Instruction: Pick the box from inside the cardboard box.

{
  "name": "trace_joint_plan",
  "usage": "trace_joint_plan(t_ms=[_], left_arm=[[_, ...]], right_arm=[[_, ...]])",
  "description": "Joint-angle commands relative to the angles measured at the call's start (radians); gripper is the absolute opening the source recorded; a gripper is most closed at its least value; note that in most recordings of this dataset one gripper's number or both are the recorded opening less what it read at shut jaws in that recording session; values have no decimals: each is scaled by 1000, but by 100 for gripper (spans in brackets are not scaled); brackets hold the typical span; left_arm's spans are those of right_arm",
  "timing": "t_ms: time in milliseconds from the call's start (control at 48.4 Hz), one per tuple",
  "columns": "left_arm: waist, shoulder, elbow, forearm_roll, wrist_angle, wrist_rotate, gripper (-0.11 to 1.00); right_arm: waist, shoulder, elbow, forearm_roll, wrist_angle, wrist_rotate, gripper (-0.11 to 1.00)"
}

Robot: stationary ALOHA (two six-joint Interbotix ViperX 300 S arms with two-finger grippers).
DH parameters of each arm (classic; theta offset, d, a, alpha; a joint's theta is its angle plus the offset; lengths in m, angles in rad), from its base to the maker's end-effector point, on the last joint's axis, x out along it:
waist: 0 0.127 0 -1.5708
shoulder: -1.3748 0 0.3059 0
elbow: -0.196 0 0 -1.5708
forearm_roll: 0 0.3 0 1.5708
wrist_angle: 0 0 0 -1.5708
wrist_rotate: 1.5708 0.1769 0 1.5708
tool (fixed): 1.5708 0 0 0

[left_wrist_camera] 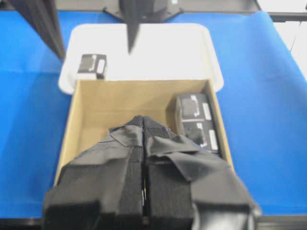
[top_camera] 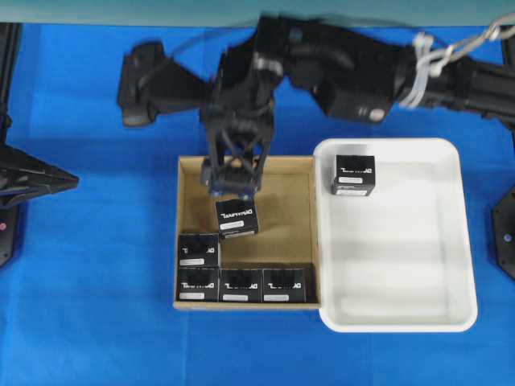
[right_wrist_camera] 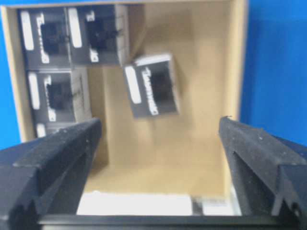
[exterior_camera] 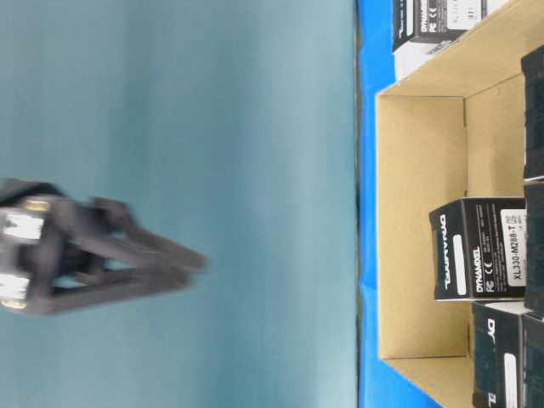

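Observation:
The tilted box [top_camera: 236, 218] sits at an angle to my right gripper's open fingers. Next, I turn my right gripper square to the tilted box's sides [right_wrist_camera: 174, 85] before I lower it.
The cardboard box [top_camera: 298, 233] holds several black boxes. One box [top_camera: 236, 218] lies tilted and alone near the middle, and it also shows in the right wrist view as the box [right_wrist_camera: 152, 85]. The others stand in a row along the near wall and the left corner [top_camera: 241, 284]. My right gripper [top_camera: 233, 186] hovers over the carton's far half, just beyond the tilted box, open and empty [right_wrist_camera: 156, 143]. My left gripper [top_camera: 72, 182] stays at the table's left, shut on nothing [left_wrist_camera: 143, 120], facing the cardboard box [left_wrist_camera: 120, 98].
A white plastic tray [top_camera: 402, 265] sits against the carton's right side, with one black box [top_camera: 352, 174] in its far left corner. Blue cloth [top_camera: 96, 305] covers the table. The right arm [top_camera: 354, 72] stretches across from the far right.

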Motion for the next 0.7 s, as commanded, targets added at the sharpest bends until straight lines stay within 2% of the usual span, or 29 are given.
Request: trace_joint_plan(t_ms=[0, 124, 248, 683], left_arm=[[2, 5, -28, 3, -5, -2, -7], [0, 5, -28, 3, -5, -2, -7], [-3, 3, -29, 3, -6, -2, -7], [-9, -2, -29, 3, -5, -2, -7]], right_arm=[[6, 2, -83, 3, 66, -2, 98], [11, 14, -176, 3, 100, 3, 98], [14, 20, -225, 3, 107, 11, 98], [18, 20, -215, 3, 117, 14, 98]])
